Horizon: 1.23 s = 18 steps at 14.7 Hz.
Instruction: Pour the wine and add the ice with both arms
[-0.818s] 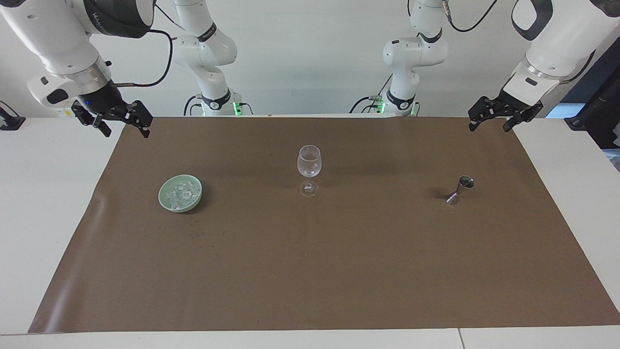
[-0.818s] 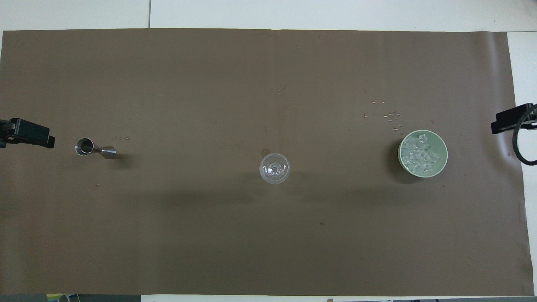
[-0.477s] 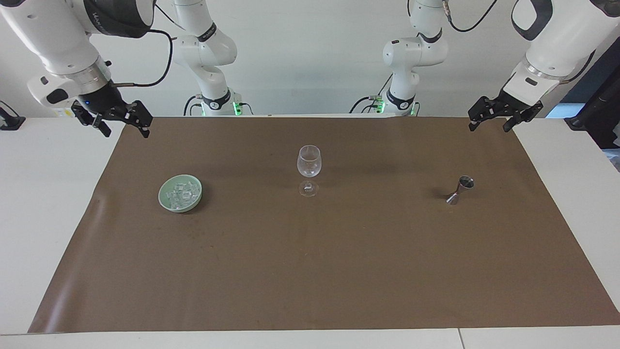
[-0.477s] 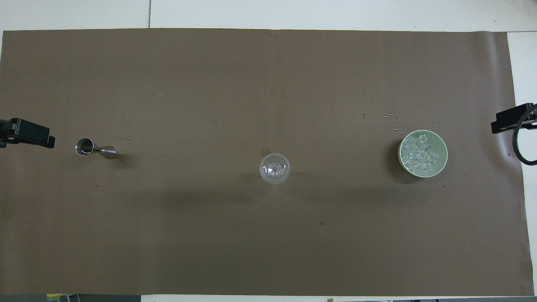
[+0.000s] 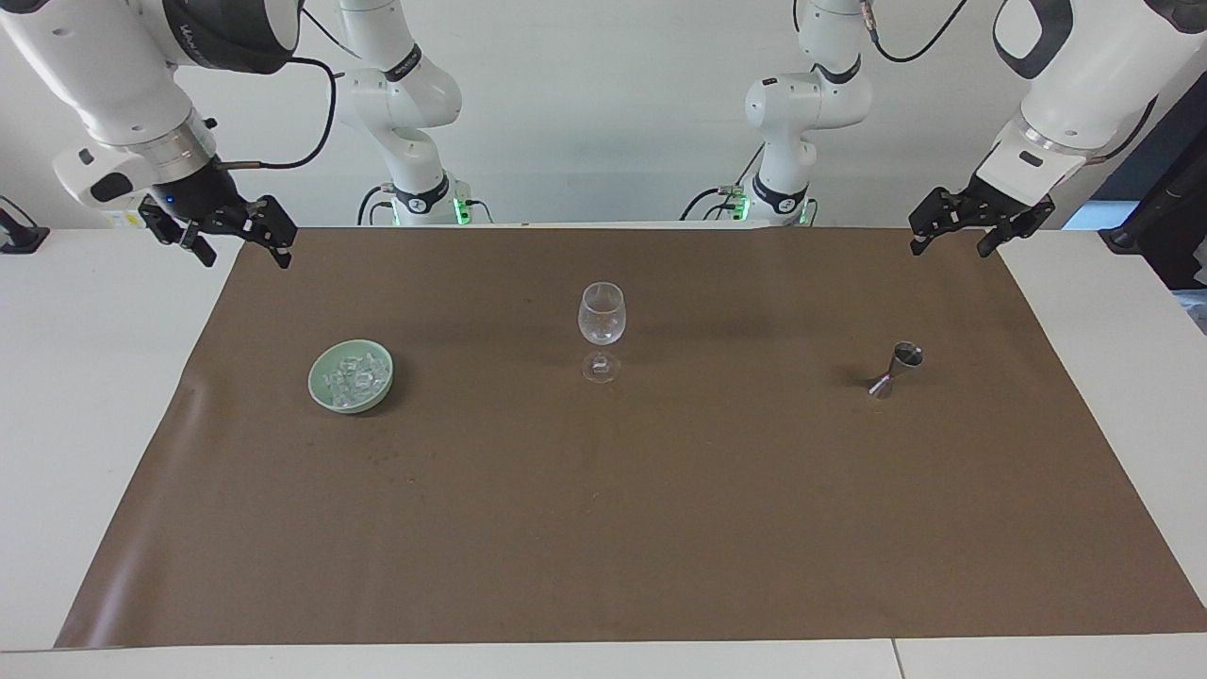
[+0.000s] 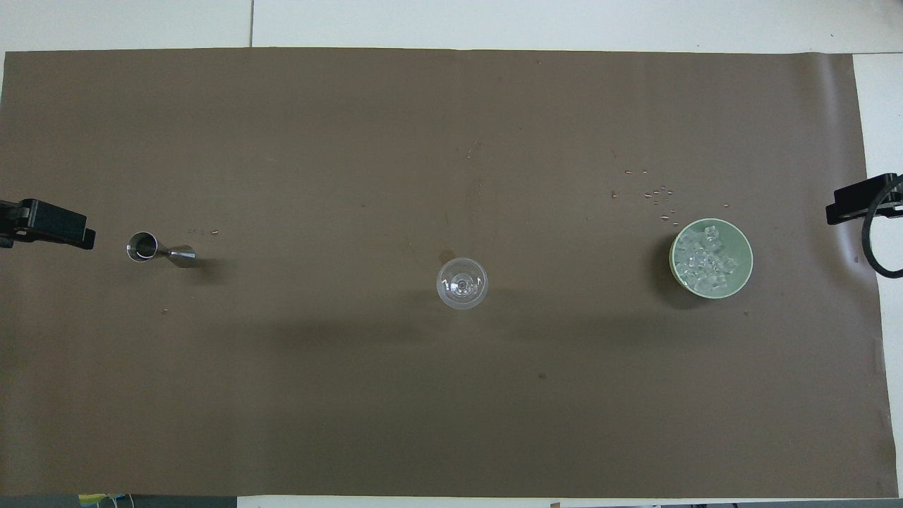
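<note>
An inner ring (image 6: 143,247) can be seen inside the small metal jigger's cup (image 6: 159,251), so clear liquid should run out when I pour.
An empty-looking clear wine glass (image 5: 602,316) (image 6: 461,283) stands mid-mat. Toward the right arm's end, a pale green bowl (image 5: 316,382) (image 6: 748,271) holds the ice (image 5: 355,375) (image 6: 705,264). A small metal jigger (image 5: 896,370) (image 6: 159,250) stands toward the left arm's end; I cannot tell what its cup holds, and no wine shows. My left gripper (image 5: 949,251) (image 6: 49,226) hangs open in the air over the mat's end by the jigger. My right gripper (image 5: 243,256) (image 6: 857,201) hangs open over the mat's end by the bowl. Neither gripper holds anything.
A brown mat (image 5: 603,519) covers most of the white table (image 5: 94,424). Tiny specks (image 6: 656,194) lie on the mat just farther from the robots than the bowl.
The left gripper has drifted very slightly toward the jigger. Nothing else has moved.
</note>
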{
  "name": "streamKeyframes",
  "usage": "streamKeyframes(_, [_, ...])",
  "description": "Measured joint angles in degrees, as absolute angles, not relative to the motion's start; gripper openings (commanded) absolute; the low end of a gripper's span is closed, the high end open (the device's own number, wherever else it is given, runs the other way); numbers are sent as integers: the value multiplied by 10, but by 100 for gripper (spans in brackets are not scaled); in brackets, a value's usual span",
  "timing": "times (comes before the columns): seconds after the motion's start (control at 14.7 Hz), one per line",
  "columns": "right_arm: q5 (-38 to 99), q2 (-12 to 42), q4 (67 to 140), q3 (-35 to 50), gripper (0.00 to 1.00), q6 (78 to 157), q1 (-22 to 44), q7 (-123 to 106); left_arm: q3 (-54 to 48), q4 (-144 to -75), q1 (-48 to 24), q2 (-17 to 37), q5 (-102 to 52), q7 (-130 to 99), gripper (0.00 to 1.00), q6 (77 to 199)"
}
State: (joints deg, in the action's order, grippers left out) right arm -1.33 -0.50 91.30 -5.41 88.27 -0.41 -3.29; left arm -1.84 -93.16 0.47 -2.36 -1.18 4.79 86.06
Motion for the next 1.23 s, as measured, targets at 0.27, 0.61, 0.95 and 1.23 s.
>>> streamKeyframes(0.27, [-13,-5,913,-54,100,883,-4,-33,-18,-932,5,-24,-12,48,100,861])
streamKeyframes(0.61, [-13,-5,913,-54,100,883,-4,-33,-18,-931,5,-24,-12,48,100,865])
streamKeyframes(0.95, [-13,-5,913,-54,100,883,-4,-33,-18,-919,5,-18,-8,48,100,869])
streamKeyframes(1.23, [-13,-5,913,-54,100,883,-4,-33,-16,-874,5,31,-8,48,100,866])
